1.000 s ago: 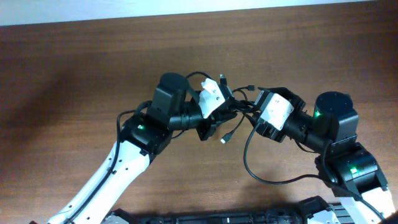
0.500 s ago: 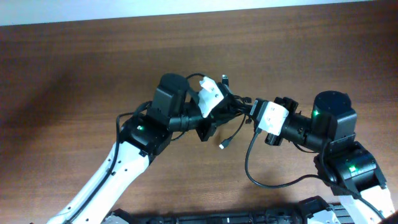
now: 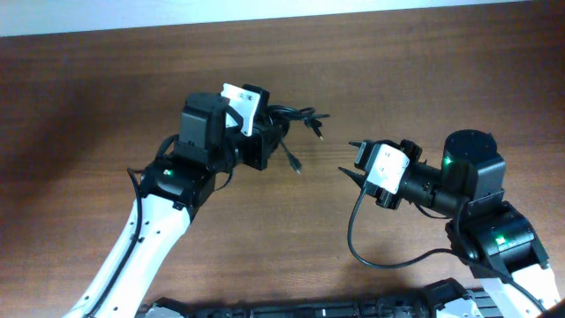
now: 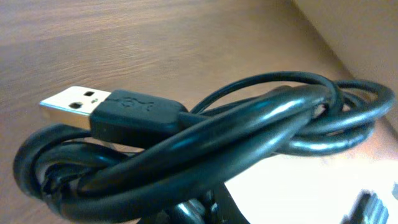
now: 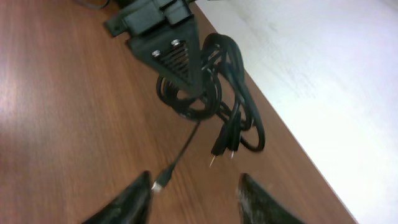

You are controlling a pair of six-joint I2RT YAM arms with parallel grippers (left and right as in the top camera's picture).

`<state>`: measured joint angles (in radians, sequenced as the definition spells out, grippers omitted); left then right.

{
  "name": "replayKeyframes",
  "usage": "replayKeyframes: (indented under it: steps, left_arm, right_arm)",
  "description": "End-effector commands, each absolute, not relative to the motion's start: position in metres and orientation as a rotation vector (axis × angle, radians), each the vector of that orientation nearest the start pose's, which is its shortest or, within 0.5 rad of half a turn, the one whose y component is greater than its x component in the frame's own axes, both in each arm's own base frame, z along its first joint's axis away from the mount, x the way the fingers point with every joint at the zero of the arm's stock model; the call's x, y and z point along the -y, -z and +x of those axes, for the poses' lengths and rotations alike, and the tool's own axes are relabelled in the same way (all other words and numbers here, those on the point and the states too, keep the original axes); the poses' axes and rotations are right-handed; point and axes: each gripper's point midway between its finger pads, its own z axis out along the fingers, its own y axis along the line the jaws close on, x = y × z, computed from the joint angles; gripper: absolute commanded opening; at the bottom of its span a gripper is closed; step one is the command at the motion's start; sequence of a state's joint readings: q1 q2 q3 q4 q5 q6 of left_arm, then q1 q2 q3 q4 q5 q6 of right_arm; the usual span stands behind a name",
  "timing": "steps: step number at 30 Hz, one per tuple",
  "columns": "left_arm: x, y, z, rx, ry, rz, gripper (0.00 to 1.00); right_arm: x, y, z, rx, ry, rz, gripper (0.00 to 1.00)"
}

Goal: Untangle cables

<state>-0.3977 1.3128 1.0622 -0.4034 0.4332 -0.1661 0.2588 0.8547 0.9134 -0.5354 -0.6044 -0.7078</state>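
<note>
The looped cables (image 3: 288, 113) hang too far away to reach the robot's open right gripper, so the left gripper should bring the cables nearer before the right gripper pulls the far loops (image 3: 312, 116) out.
The cables (image 3: 296, 115) are a bundle of thin black cords hanging from my left gripper (image 3: 263, 132), which is shut on them above the table's middle. Two plug ends (image 3: 297, 167) dangle off the bundle toward the right. The left wrist view is filled by the looped cables (image 4: 249, 134) and a USB plug (image 4: 115, 113), and the fingers are hidden under them. My right gripper (image 3: 350, 159) stands open and empty to the right of the bundle, apart from it. In the right wrist view its fingers (image 5: 134, 199) frame the hanging cables (image 5: 214, 93) ahead.
A thicker black wire (image 3: 362, 252) loops down from the right arm over the wooden table (image 3: 106, 97). A pale wall or floor strip (image 5: 323, 74) lies beyond the table's far edge.
The left arm has pulled the cable bundle up and to the left, away from the right gripper. The right gripper closed, then opened, and holds nothing now.
</note>
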Motion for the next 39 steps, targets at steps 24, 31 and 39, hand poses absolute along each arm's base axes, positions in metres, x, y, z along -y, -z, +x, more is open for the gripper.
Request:
replayKeyframes:
  steps: [24,31,39]
  left_arm:
    - [0.229,-0.231,0.325,-2.207,0.779,0.488,0.00]
    - [0.208,-0.229,0.337,-2.247,0.781,0.347,0.00]
    - [0.209,-0.229,0.336,-2.245,0.785,0.350,0.00]
  right_arm:
    - [-0.179,-0.294,0.247,-1.512,-0.427,-1.222,0.04]
    - [-0.171,-0.294,0.257,-1.588,-0.401,-1.130,0.04]
    - [-0.152,-0.289,0.276,-1.745,-0.344,-0.931,0.46]
